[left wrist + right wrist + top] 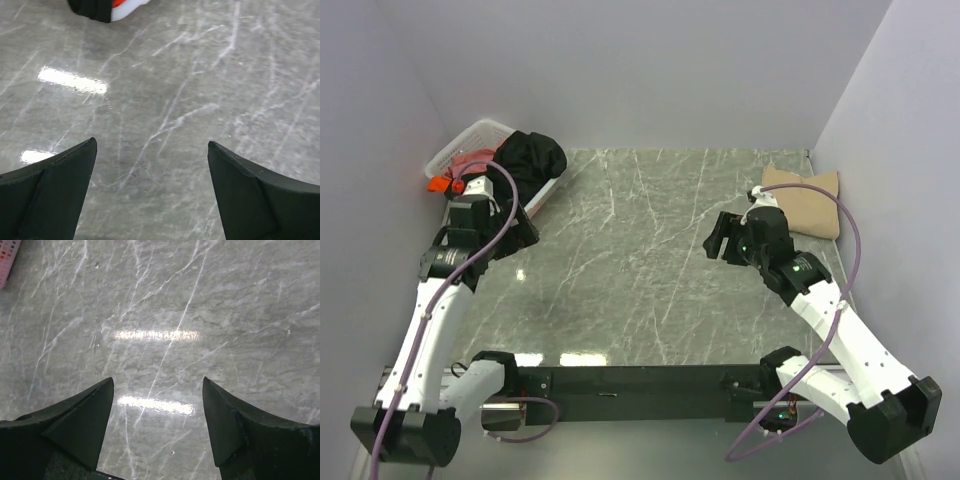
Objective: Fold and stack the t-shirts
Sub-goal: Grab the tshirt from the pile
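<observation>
The black t-shirt's edge hangs free over the basket's rim (129, 9), in front of my open left gripper. I should go on moving in until the fingers are on both sides of that t-shirt edge (98, 11).
A black t-shirt (534, 158) hangs over the rim of a white lattice basket (470, 138) at the back left, with orange cloth (453, 182) beside it. A folded tan t-shirt (804, 198) lies at the back right. My left gripper (523, 232) hovers just in front of the basket, open, with only bare marble between its fingers (151, 144). My right gripper (721, 237) hangs left of the tan t-shirt, open and empty over the table (158, 381). A black and orange bit of the basket's load (102, 7) shows at the top of the left wrist view.
The grey marble table (650, 260) is walled in at the left, back and right. The basket's pink-filled corner (7, 260) shows at the top left of the right wrist view. A black rail (640, 378) with both arm bases runs along the near edge.
</observation>
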